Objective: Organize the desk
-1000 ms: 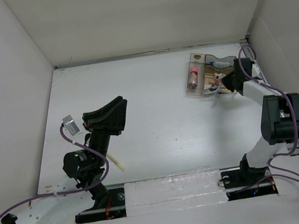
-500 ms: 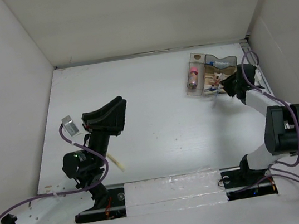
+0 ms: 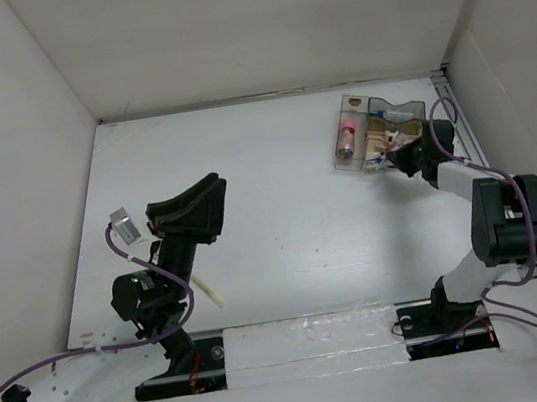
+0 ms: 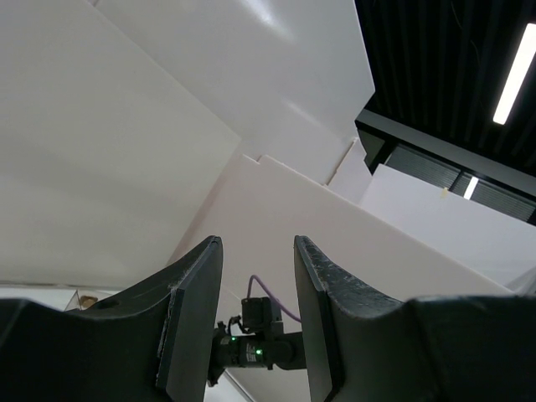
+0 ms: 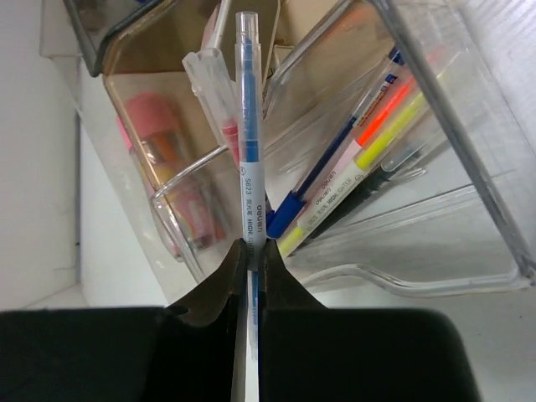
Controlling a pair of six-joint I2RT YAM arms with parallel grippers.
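Next, my right gripper moves back and turns the blue highlighter in line with the pens (image 5: 355, 151) before it opens, because the highlighter points across the tray's divider.
The white desk (image 3: 280, 209) carries a clear plastic compartment tray (image 3: 380, 132) at the back right. My right gripper (image 5: 251, 251) is shut on a blue highlighter (image 5: 248, 134) and holds it over the tray's front wall (image 5: 419, 276), its far end above the compartments; in the top view that gripper (image 3: 401, 153) is at the tray's near right corner. The tray holds several pens and highlighters (image 5: 360, 159) and a pink bottle (image 5: 159, 159). My left gripper (image 4: 255, 327) is open and empty, raised off the desk and pointing up; it shows in the top view (image 3: 209, 192) at the left.
A cream stick (image 3: 210, 296) lies on the desk near the left arm. A metal rail (image 3: 300, 343) runs along the right edge. White panels wall the desk on three sides.
My right gripper has shifted slightly left and to the front with the highlighter. The left arm has not moved.
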